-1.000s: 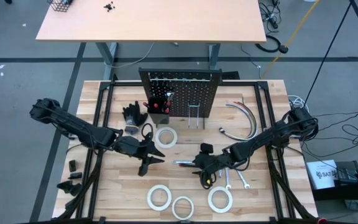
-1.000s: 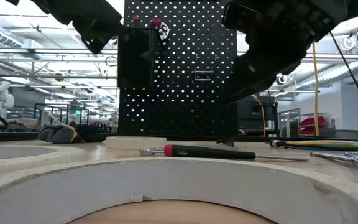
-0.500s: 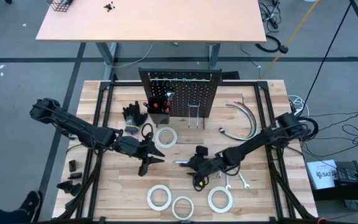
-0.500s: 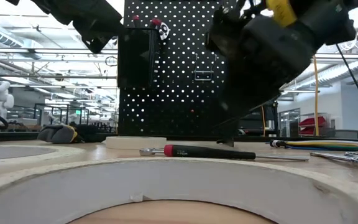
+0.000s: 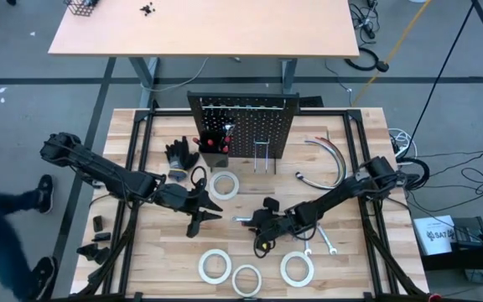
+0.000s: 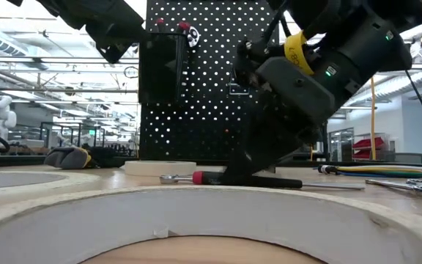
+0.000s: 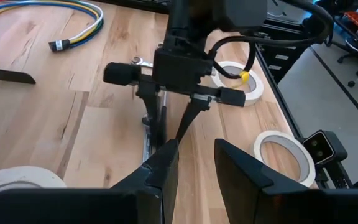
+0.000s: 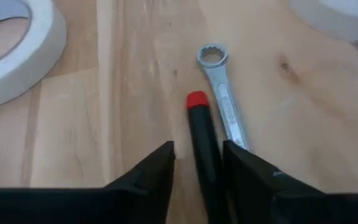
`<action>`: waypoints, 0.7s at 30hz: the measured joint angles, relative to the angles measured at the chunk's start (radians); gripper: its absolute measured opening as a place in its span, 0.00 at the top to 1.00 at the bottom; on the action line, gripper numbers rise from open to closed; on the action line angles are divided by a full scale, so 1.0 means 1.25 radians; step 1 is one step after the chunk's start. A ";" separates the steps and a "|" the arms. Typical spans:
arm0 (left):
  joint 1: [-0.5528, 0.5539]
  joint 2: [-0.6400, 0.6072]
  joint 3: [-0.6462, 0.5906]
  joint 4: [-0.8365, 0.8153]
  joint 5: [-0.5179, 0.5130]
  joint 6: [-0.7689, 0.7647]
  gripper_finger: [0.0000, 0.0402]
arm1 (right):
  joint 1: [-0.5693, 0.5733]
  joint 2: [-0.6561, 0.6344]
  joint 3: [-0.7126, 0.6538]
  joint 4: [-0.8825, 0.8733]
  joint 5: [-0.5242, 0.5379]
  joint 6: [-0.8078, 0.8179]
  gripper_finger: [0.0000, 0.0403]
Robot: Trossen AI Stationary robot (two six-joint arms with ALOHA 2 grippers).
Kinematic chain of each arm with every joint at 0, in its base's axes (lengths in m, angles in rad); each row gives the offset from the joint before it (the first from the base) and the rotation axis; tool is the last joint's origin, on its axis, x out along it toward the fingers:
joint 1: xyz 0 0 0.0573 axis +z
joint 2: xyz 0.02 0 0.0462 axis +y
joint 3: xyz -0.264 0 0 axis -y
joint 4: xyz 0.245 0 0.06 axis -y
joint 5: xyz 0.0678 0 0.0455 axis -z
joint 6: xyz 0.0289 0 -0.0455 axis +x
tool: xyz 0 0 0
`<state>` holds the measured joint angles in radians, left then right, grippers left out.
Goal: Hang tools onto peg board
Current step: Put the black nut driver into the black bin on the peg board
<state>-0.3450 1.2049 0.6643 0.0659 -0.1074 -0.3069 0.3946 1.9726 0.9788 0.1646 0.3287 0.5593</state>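
Note:
Next, my right gripper lines its fingers up with the black handle point(image 8: 204, 137) before lifting it clear, since the screwdriver slants off-center between them, close beside the wrench point(image 8: 226, 98).
The black peg board point(image 5: 243, 126) stands upright at the table's back, with red-handled tools in its small bin. A red-and-black screwdriver point(image 8: 205, 149) lies on the wood next to a silver wrench point(image 8: 225, 109). My right gripper point(image 5: 258, 226) is lowered onto it, its fingers point(image 8: 151, 168) straddling the handle with a sliver of wood showing at the tips. The screwdriver point(image 6: 258, 180) still rests on the table. My left gripper point(image 5: 206, 212) hovers to the left, narrowly open and empty. Several white tape rolls point(image 5: 224, 184) lie about.
Black gloves point(image 5: 181, 154) lie left of the board and curved coloured cables point(image 5: 329, 159) to its right. Two more wrenches point(image 5: 317, 244) lie to the right of my right gripper. A person's dark legs and shoes point(image 5: 11, 239) are on the floor at the left edge.
My right gripper moved left and down onto the screwdriver, and its fingers narrowed around the handle. A person walked in at the left edge. The left arm stayed still.

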 joint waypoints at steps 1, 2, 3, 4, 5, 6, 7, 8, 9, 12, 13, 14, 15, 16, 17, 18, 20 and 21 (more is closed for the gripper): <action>0.000 0.000 0.000 0.000 0.000 0.000 0.74 | 0.000 0.004 -0.001 0.002 0.005 0.003 0.71; 0.000 0.000 0.000 0.000 0.000 0.000 0.74 | 0.002 0.006 0.000 -0.004 0.006 0.004 0.74; 0.000 0.000 0.000 0.000 0.000 -0.001 0.74 | 0.003 0.011 0.000 -0.002 0.009 0.004 0.77; 0.000 0.000 0.000 0.000 -0.001 -0.001 0.74 | 0.005 0.012 0.000 -0.006 0.010 0.003 0.80; 0.000 0.000 0.000 0.000 -0.001 -0.001 0.74 | 0.007 0.012 0.000 -0.010 0.014 0.000 0.82; 0.000 0.000 0.000 0.000 -0.001 -0.001 0.74 | 0.010 0.013 0.000 -0.016 0.022 -0.002 0.85; 0.000 0.000 0.000 0.000 -0.001 -0.001 0.74 | 0.012 0.013 0.000 -0.025 0.029 -0.005 0.86; 0.000 0.000 0.000 0.000 -0.001 -0.001 0.74 | 0.013 0.014 0.001 -0.030 0.031 -0.013 0.88; 0.000 0.000 0.000 0.000 -0.001 -0.001 0.74 | 0.013 0.014 0.000 -0.030 0.029 -0.022 0.88; 0.000 0.000 0.000 0.000 -0.001 -0.001 0.74 | 0.012 0.014 0.000 -0.032 -0.002 -0.050 0.86; 0.000 0.000 0.000 0.000 -0.001 -0.001 0.74 | 0.012 0.014 0.000 -0.034 -0.012 -0.051 0.84; 0.000 0.000 0.000 0.000 -0.001 -0.001 0.74 | 0.012 0.014 0.000 -0.035 -0.017 -0.051 0.82; 0.000 0.000 0.000 0.001 -0.001 -0.001 0.74 | 0.013 0.014 0.000 -0.037 -0.020 -0.050 0.79; 0.000 0.000 0.000 0.001 -0.001 -0.001 0.74 | 0.014 0.014 0.000 -0.044 -0.022 -0.047 0.76; 0.000 0.000 0.000 0.001 -0.001 -0.001 0.74 | 0.015 0.014 0.000 -0.052 -0.025 -0.041 0.73; 0.000 0.000 0.000 0.001 -0.001 -0.001 0.74 | 0.015 0.014 0.001 -0.062 -0.032 -0.038 0.71; 0.000 0.000 0.000 0.001 -0.001 -0.001 0.74 | 0.016 0.014 0.001 -0.077 -0.044 -0.039 0.68; 0.000 0.000 0.000 0.001 -0.001 -0.001 0.74 | 0.016 0.013 0.002 -0.082 -0.046 -0.043 0.68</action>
<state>-0.3453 1.2049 0.6643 0.0669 -0.1089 -0.3080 0.4145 1.9892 0.9810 0.0623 0.2714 0.5056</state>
